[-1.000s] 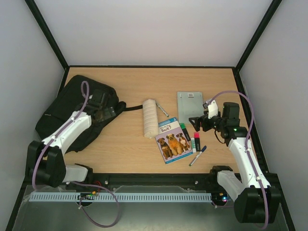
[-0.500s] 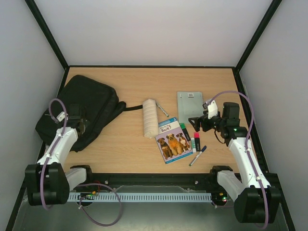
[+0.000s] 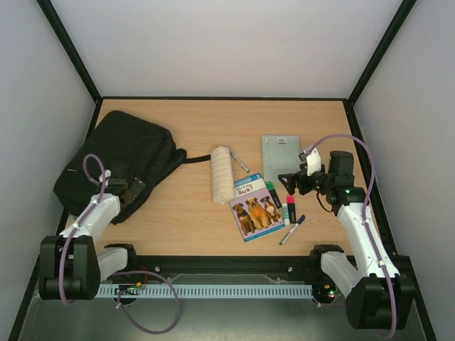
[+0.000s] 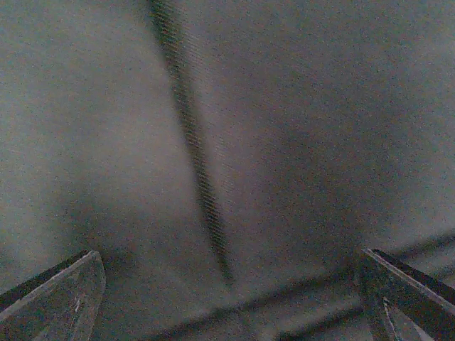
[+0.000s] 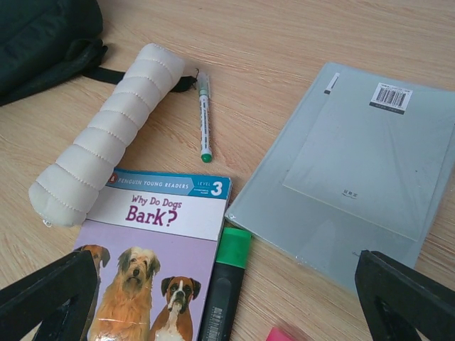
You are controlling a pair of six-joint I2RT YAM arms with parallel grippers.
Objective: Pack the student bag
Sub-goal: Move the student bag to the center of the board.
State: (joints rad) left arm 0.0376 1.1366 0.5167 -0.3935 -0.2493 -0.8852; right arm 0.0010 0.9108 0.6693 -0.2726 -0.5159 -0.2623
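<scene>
My left gripper should sweep the bag's near end toward the roll-shaped case and straighten the bag before packing, because the student bag lies slanted.
The student bag, large, black and soft, lies at the table's left; its strap trails right toward the roll-shaped case. My left gripper is open over the bag's near right edge. In the left wrist view, blurred dark bag fabric with a zipper line fills the frame, and nothing is between the fingers. My right gripper hovers open above the markers, holding nothing; in the right wrist view the gripper sits over the green marker, near the dog book.
A white ribbed pencil case, a green-tipped pen, a grey notebook, the dog book, green and pink markers and a blue pen lie right of centre. Black frame posts edge the table.
My left arm has drawn back from the middle of the bag to its near right edge, gripper still open. The right arm and the loose items have not moved.
</scene>
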